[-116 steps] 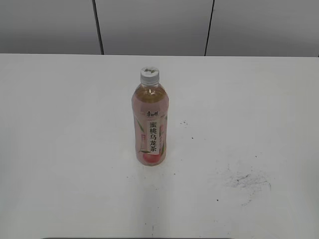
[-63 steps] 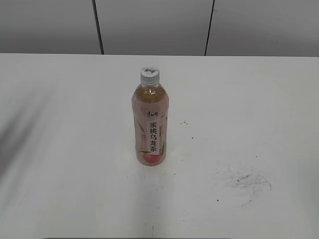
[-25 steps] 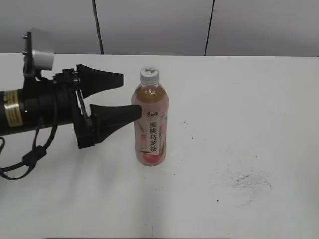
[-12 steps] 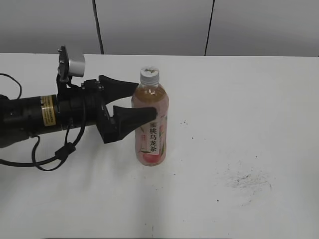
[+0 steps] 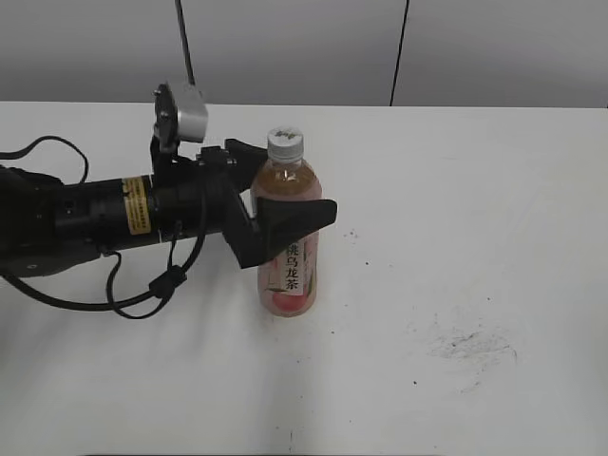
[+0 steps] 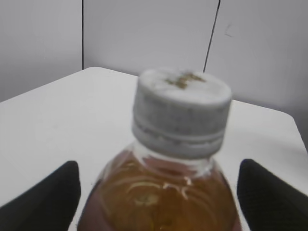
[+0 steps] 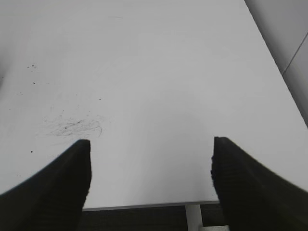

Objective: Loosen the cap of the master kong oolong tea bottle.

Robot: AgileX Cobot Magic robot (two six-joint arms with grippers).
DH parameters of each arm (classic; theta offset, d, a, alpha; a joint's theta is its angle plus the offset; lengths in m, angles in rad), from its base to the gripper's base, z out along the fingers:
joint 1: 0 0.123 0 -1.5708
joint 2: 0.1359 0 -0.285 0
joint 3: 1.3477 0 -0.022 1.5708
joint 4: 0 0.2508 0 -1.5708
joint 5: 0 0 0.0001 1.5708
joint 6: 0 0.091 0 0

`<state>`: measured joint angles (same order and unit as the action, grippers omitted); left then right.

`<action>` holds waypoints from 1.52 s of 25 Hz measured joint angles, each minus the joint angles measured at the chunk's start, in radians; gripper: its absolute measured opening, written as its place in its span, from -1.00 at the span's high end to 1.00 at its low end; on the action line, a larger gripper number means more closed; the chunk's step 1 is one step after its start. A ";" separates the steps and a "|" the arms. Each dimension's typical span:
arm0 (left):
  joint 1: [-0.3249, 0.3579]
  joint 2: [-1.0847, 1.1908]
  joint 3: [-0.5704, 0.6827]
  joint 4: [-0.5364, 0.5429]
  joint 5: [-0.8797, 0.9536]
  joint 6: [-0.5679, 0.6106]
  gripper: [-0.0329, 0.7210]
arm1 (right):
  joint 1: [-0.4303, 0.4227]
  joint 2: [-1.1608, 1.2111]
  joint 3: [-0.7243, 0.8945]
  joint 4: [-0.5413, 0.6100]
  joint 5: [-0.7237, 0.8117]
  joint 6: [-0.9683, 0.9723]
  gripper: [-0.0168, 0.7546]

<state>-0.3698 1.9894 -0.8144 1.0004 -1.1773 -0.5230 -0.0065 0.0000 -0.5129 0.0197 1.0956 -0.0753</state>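
Note:
My gripper will make the cap (image 5: 285,138) twist round when I turn it, but the cap will stay seated on the bottle, because the ribbed side (image 5: 286,151) goes around a round screw cap.
The master kong oolong tea bottle (image 5: 288,266) stands upright near the middle of the white table (image 5: 456,209), pinkish-amber tea inside, pink label with a white strip of characters. Its white-grey ribbed cap (image 5: 284,142) is on top. My left gripper (image 5: 285,190) is open, its black fingers on either side of the bottle's shoulder, with a gap to the bottle. In the left wrist view the cap (image 6: 181,111) and the bottle's shoulder (image 6: 159,197) fill the space between the fingers of the left gripper (image 6: 159,202). My right gripper (image 7: 151,183) is open and empty over the table's edge, out of the exterior view.
Dark scuff marks (image 5: 470,344) lie on the table at the right front; they also show in the right wrist view (image 7: 72,126). The table's edge (image 7: 144,206) is close below my right gripper. A grey panelled wall (image 5: 304,47) stands behind the table.
My left arm came in from the left and moved right until its open fingers straddle the bottle's shoulder. The bottle has not moved.

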 joint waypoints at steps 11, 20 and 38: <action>-0.017 0.058 -0.003 -0.081 0.010 0.046 -0.54 | 0.000 0.000 0.000 0.000 0.000 0.001 -0.57; -0.018 0.071 -0.003 -0.084 -0.026 0.085 -0.31 | 0.000 0.000 0.000 0.000 0.000 0.002 -0.57; -0.018 0.071 -0.006 -0.034 -0.030 0.101 -0.27 | 0.000 0.000 0.000 0.043 -0.001 0.003 -0.57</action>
<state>-0.3874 2.0603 -0.8207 0.9663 -1.2078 -0.4217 -0.0065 0.0000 -0.5129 0.0626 1.0947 -0.0723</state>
